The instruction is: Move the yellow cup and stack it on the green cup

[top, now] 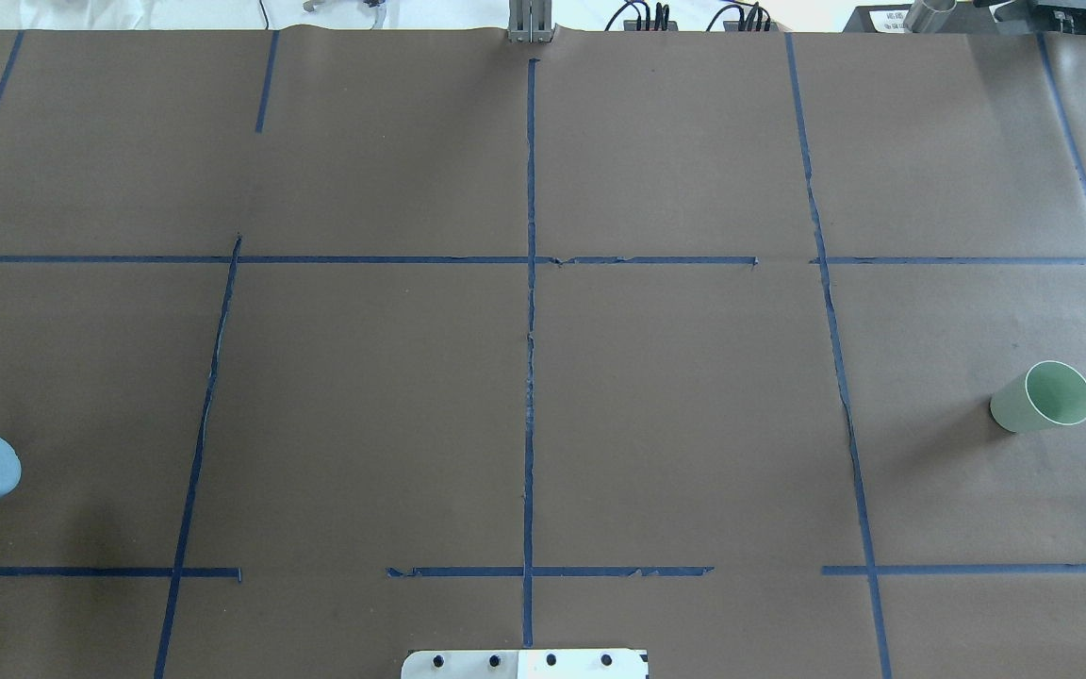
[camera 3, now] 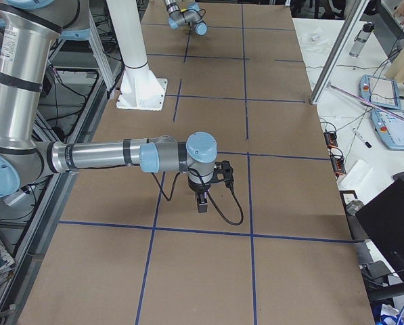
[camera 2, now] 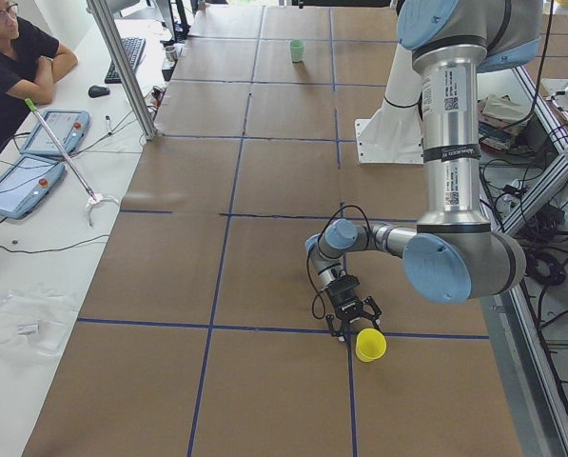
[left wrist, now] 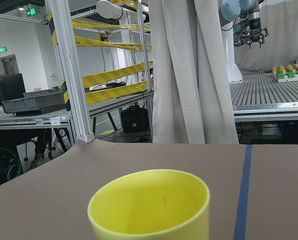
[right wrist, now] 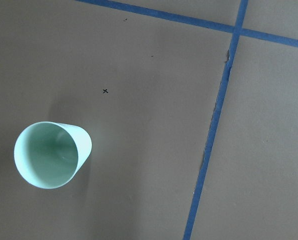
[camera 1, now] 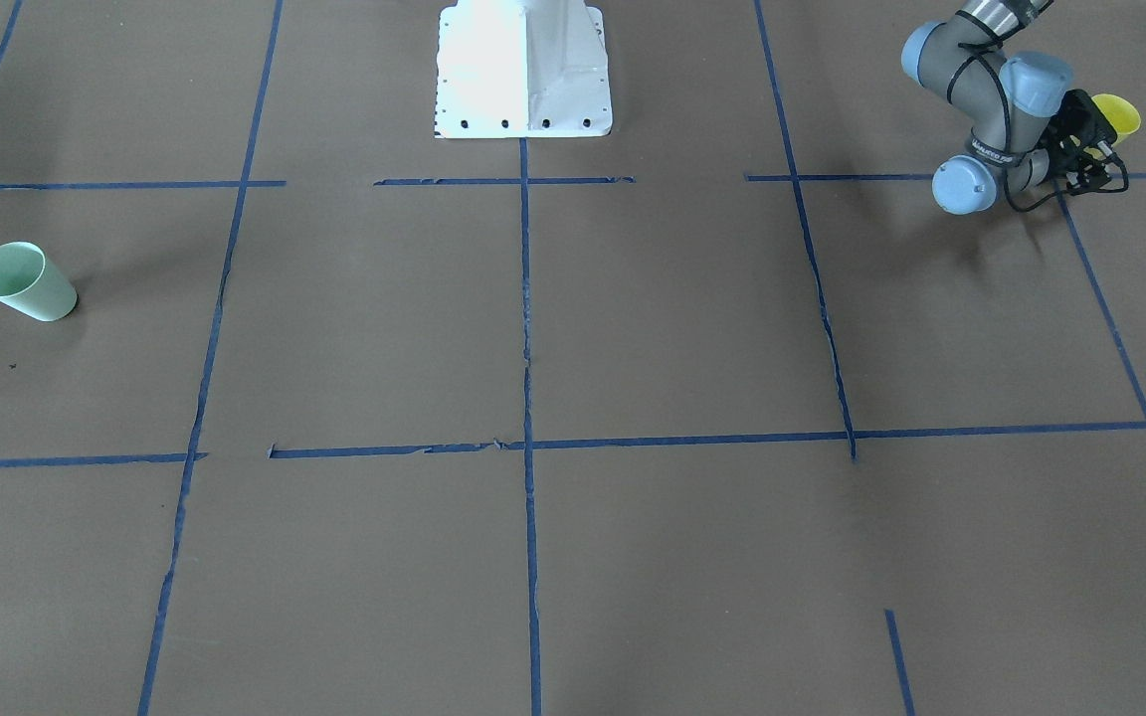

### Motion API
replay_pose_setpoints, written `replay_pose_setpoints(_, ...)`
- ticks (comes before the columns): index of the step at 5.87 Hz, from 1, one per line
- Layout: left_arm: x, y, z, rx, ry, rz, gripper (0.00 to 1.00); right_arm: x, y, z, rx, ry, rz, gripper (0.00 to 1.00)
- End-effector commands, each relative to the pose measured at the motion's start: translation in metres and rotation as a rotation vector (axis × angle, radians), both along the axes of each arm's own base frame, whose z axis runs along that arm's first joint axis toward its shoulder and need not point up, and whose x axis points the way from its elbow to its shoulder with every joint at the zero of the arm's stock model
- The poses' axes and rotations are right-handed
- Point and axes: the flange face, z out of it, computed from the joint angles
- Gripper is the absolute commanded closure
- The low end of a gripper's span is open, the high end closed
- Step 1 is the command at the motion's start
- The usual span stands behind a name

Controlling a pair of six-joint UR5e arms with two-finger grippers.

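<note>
The yellow cup (camera 1: 1116,117) shows only the smooth yellow inside (left wrist: 149,204) in its wide opening, so the robot should expect the yellow cup to be empty when it lifts the cup.
The yellow cup (camera 1: 1117,116) stands upright at the table's end on my left side; it also shows in the exterior left view (camera 2: 370,345) and fills the bottom of the left wrist view (left wrist: 149,206). My left gripper (camera 2: 357,322) is low over the table, open, its fingertips right at the cup's side. The green cup (camera 1: 26,281) stands upright at the opposite end, seen in the overhead view (top: 1043,397) and from above in the right wrist view (right wrist: 52,154). My right gripper (camera 3: 202,203) points down above the table; I cannot tell whether it is open or shut.
The white robot base (camera 1: 523,70) sits at the table's middle edge. Blue tape lines (top: 531,311) grid the brown table. An operator (camera 2: 17,57) sits beside a metal post (camera 2: 122,67) and tablets (camera 2: 27,186) along the far side.
</note>
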Motion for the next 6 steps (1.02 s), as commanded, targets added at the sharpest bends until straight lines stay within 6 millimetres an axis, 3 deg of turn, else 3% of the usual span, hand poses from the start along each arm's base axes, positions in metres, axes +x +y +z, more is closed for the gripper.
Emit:
replay_pose_setpoints(1, 0.007, 0.013, 0.005, -0.001, -0.018, -0.007, 0.0, 0.0, 0.0, 0.0, 0.001, 0.0, 0.0, 0.0)
replay_pose_setpoints(5, -0.003, 0.017, 0.035, -0.008, -0.045, 0.0, 0.02, 0.001, 0.001, -0.001, 0.003, 0.0, 0.0, 0.0)
replay_pose_setpoints(6, -0.005, 0.018, 0.045, -0.006, -0.046, -0.002, 0.09, 0.001, 0.0, -0.003, 0.006, -0.001, 0.0, 0.0)
